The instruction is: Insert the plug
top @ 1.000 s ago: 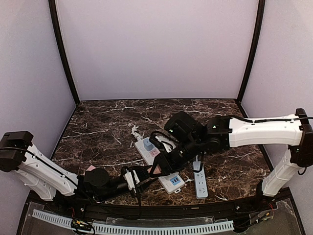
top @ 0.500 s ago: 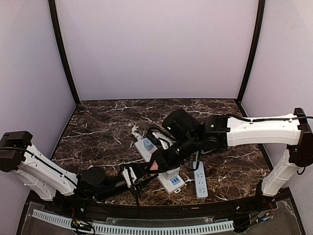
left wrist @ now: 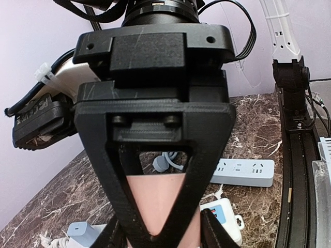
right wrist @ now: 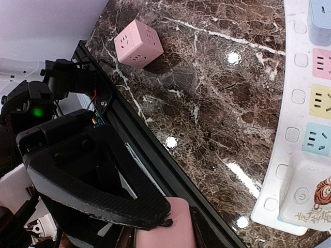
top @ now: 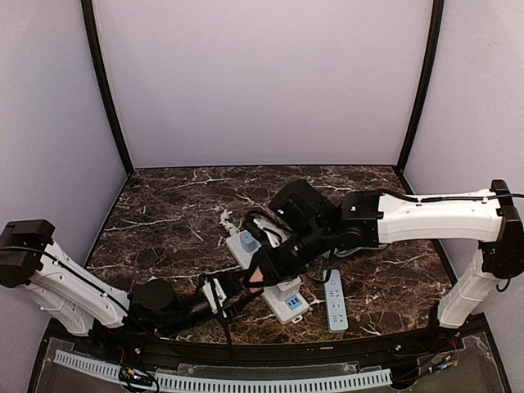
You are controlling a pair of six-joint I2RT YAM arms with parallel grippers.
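Observation:
My left gripper should open and back away before my right gripper lowers the plug into the yellow socket, because both my grippers are holding the pink plug.
A pink plug hangs above the table's near middle. My right gripper reaches down-left and is shut on it. My left gripper meets it from the left, with its fingers on both sides of the plug. In the left wrist view the plug fills the middle behind the right gripper's black triangular finger. In the right wrist view the plug sits at the bottom edge. The white power strip with coloured sockets lies beneath the right gripper, which hides its middle, and also shows in the right wrist view.
A grey-blue power strip lies right of the white one. A blue adapter is plugged into the white strip's far end. A pink cube socket sits near the front rail, by the left arm. Cables lie around the white strip.
Both grippers and the pink plug have shifted a little left. The left arm has drawn back towards its base and the right arm has followed.

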